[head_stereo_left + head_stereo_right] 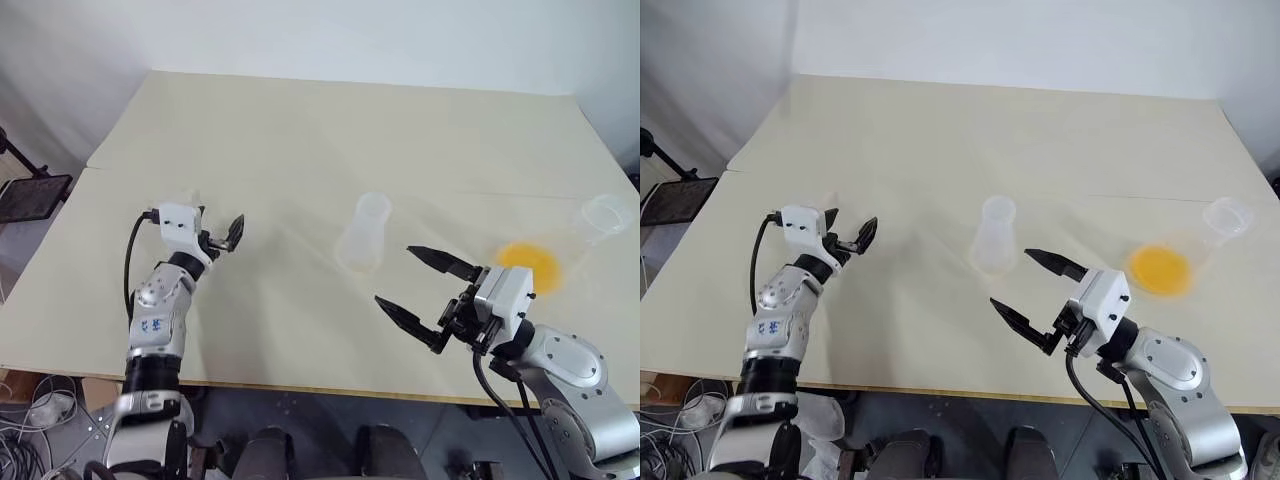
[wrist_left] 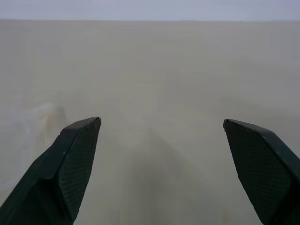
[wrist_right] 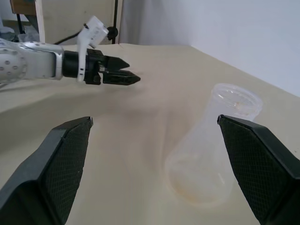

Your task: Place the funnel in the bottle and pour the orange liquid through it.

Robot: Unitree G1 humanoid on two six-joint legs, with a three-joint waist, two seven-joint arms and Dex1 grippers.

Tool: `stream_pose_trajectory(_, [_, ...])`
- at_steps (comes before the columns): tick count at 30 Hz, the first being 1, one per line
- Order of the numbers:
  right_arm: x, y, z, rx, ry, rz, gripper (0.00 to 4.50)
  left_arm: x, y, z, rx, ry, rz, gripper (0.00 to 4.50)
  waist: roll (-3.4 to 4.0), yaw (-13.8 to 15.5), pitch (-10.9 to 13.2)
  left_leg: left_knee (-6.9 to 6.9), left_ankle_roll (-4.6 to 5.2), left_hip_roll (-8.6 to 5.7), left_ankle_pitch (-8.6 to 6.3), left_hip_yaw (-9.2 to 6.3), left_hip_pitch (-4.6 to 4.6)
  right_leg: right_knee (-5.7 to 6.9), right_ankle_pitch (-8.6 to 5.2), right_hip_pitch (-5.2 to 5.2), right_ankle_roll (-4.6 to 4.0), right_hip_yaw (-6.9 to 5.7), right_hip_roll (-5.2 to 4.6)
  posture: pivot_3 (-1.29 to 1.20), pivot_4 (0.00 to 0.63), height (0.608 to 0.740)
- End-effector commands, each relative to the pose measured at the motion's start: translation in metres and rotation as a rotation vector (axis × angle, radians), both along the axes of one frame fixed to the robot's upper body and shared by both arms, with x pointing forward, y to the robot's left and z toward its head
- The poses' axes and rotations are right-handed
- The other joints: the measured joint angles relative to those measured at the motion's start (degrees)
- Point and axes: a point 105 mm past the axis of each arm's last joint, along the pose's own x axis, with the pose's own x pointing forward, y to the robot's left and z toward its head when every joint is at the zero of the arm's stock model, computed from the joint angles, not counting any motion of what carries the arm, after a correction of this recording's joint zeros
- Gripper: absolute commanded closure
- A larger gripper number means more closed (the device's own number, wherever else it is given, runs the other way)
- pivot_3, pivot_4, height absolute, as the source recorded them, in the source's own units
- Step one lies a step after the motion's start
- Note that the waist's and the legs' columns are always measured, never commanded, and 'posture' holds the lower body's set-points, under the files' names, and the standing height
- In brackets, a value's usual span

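The clear funnel (image 2: pixel 27 143) is lying outside the left gripper's open fingers, so the robot should swing left and outward and pinch the funnel's rim before it carries the funnel to the bottle.
The frosted conical bottle (image 1: pixel 362 235) stands upright at the table's middle, and also shows close ahead in the right wrist view (image 3: pixel 211 154). My right gripper (image 1: pixel 395 275) hovers open just to its near right, with nothing between its fingers. The orange liquid (image 1: pixel 530 266) pools in a clear wide-mouthed flask (image 1: pixel 600 217) at the far right. My left gripper (image 1: pixel 228 236) is open and empty over the table's left side. A faint clear shape just beyond and left of it looks like the funnel (image 1: pixel 191 197), seen blurred in the left wrist view (image 2: pixel 44 117).
The beige table (image 1: pixel 300 130) stretches far beyond the vessels, with a seam running across it. Its near edge lies just behind both arms. A black stand (image 1: pixel 30 195) sits off the left edge.
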Motion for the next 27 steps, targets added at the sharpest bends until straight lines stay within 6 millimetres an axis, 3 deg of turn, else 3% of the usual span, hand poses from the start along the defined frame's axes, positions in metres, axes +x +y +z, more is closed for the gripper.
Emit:
stream_pose_trajectory(1, [-0.004,0.002,0.012,0.012,-0.057,0.009,0.0,-0.006,0.02,0.009,-0.034,-0.026,0.136,0.05,0.0,0.0,0.0,0.0,0.0,0.0,0.0,0.0,0.0,0.0,0.0,0.0,0.0,0.02,0.0,0.0,0.15,0.74])
stream_pose_trajectory(4, [-0.003,0.002,0.012,0.006,-0.058,0.017,0.0,0.001,0.028,0.011,-0.056,-0.01,0.191,0.05,0.0,0.1,0.0,0.02,0.0,-0.01,0.0,0.0,0.02,-0.02,0.0,0.01,0.0,0.04,0.0,0.0,0.15,0.74])
stream_pose_trajectory(11, [-0.001,0.003,0.014,0.007,-0.062,0.023,0.0,0.034,0.012,0.014,-0.025,0.023,0.125,0.05,0.0,1.2,0.0,0.06,0.0,-0.07,0.0,0.15,-0.01,-0.03,0.01,0.02,0.01,0.02,0.0,0.0,0.15,0.74])
stream_pose_trajectory(16, [0.0,0.004,0.016,0.005,-0.065,0.024,0.0,0.058,0.013,0.017,-0.08,0.069,0.152,0.05,-0.01,1.3,0.0,0.02,0.0,-0.09,0.0,0.33,-0.08,-0.02,0.01,0.01,0.01,-0.13,0.0,0.0,0.15,0.74])
stream_pose_trajectory(24, [-0.002,0.001,0.015,0.01,-0.065,-0.001,0.0,0.061,0.024,0.006,-0.066,0.111,0.196,0.05,-0.01,1.0,0.0,-0.01,0.0,-0.07,0.0,0.35,-0.07,-0.01,0.01,-0.01,0.02,-0.17,0.0,0.0,0.15,0.74])
stream_pose_trajectory(27, [-0.002,0.001,0.014,0.013,-0.066,-0.005,0.0,0.06,0.032,0.004,-0.077,0.118,0.216,0.65,-0.02,1.1,0.0,-0.01,0.0,-0.07,0.0,0.34,-0.07,0.0,0.01,-0.01,0.02,-0.17,0.0,0.0,0.15,0.74])
